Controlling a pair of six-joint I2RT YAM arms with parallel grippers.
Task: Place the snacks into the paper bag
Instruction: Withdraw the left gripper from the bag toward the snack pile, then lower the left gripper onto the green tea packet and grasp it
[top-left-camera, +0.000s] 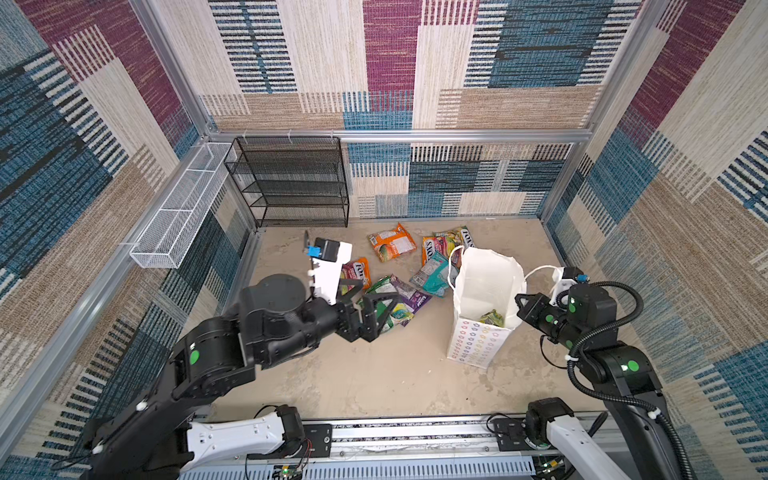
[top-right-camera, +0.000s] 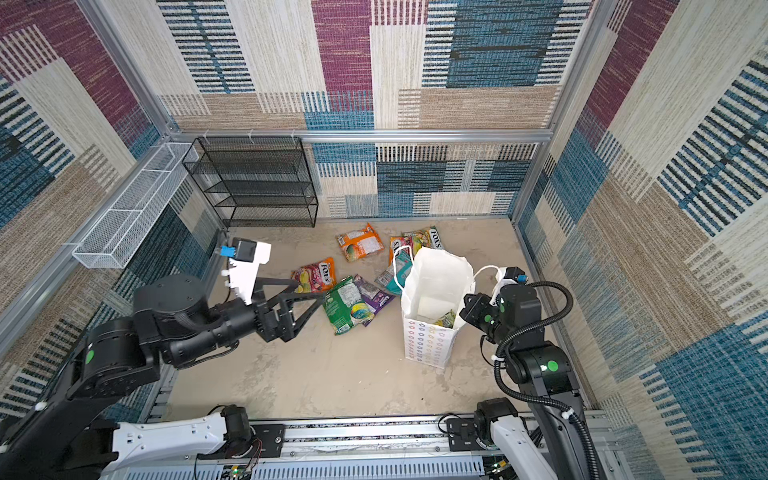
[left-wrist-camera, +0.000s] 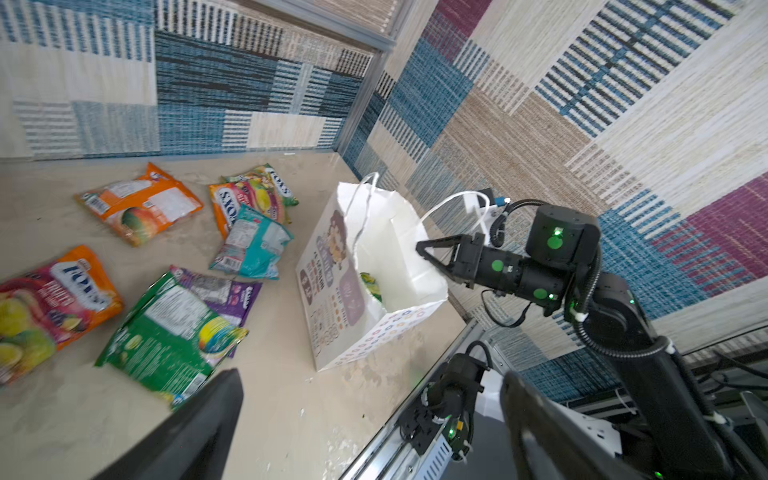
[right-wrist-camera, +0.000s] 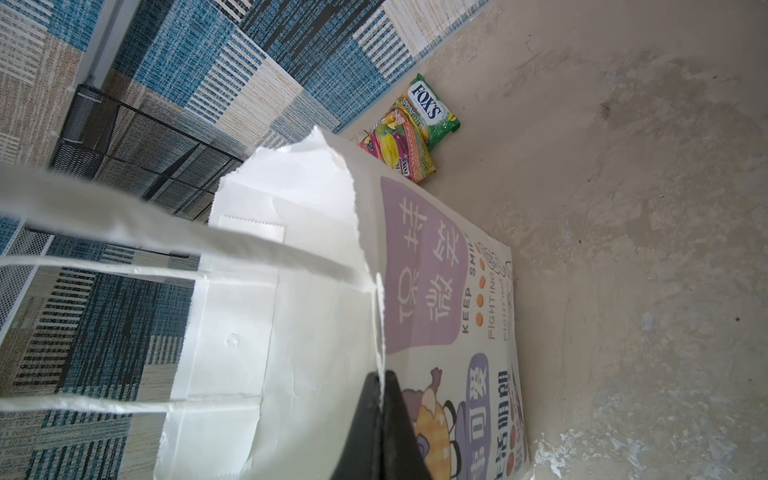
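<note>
The green packet (top-right-camera: 348, 304) lies over the purple packet with its outer end free, so the robot's left gripper should keep going down until its open fingers are on both sides of that end (top-right-camera: 329, 312).
The white paper bag (top-left-camera: 478, 345) (top-right-camera: 428, 347) stands upright and open at the right of the floor. My right gripper (top-left-camera: 519, 300) (right-wrist-camera: 381, 376) is shut on its right rim. One snack (top-left-camera: 492, 318) (left-wrist-camera: 371, 286) lies inside the bag. Several other snacks lie on the floor to its left: a green packet (top-right-camera: 347, 305) over a purple one (top-right-camera: 376, 296), a red-orange one (top-right-camera: 316, 276), an orange one (top-right-camera: 359, 242), a teal one (top-right-camera: 392, 274) and a multicolour one (right-wrist-camera: 415, 124). My left gripper (top-right-camera: 311, 289) (left-wrist-camera: 372, 376) hovers open and empty beside the green packet.
A black mesh shelf (top-left-camera: 291, 183) stands at the back left. Along the left wall hangs a white wire basket (top-left-camera: 178, 216). The arms' metal rail (top-left-camera: 395, 432) runs along the front edge. Patterned walls close in the floor on three sides.
</note>
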